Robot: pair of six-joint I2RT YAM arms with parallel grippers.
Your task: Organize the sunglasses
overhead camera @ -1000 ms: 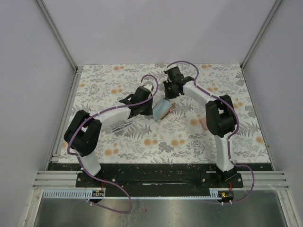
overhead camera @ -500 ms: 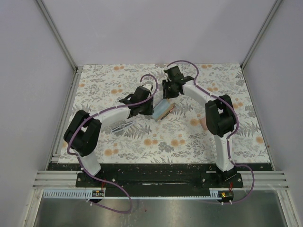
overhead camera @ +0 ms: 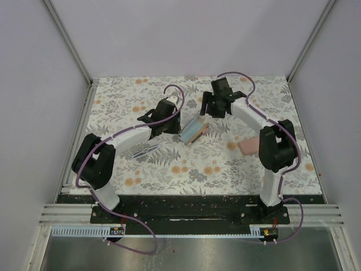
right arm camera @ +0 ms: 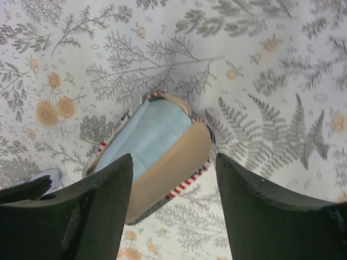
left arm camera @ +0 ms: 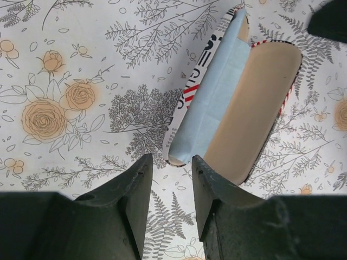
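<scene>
The open case slants across the mat, so my left gripper should grip the case's rim at its near end and turn it straighter before getting the sunglasses.
A slim silvery-framed pair of sunglasses lies folded on the floral tabletop, left of centre. The flag-printed case lies open between the two arms. It shows a tan lining and a pale blue cloth inside. My left gripper is open just at the case's near end, with nothing between its fingers. My right gripper hangs open above the far side of the case, clear of it.
A pink oblong case lies to the right, beside the right arm's elbow. The floral mat is bounded by white walls with metal rails at the back and sides.
Both grippers have opened and let go of the flag case. The right arm has swung back and to the right, uncovering the pink case. The left gripper has drawn back slightly.
</scene>
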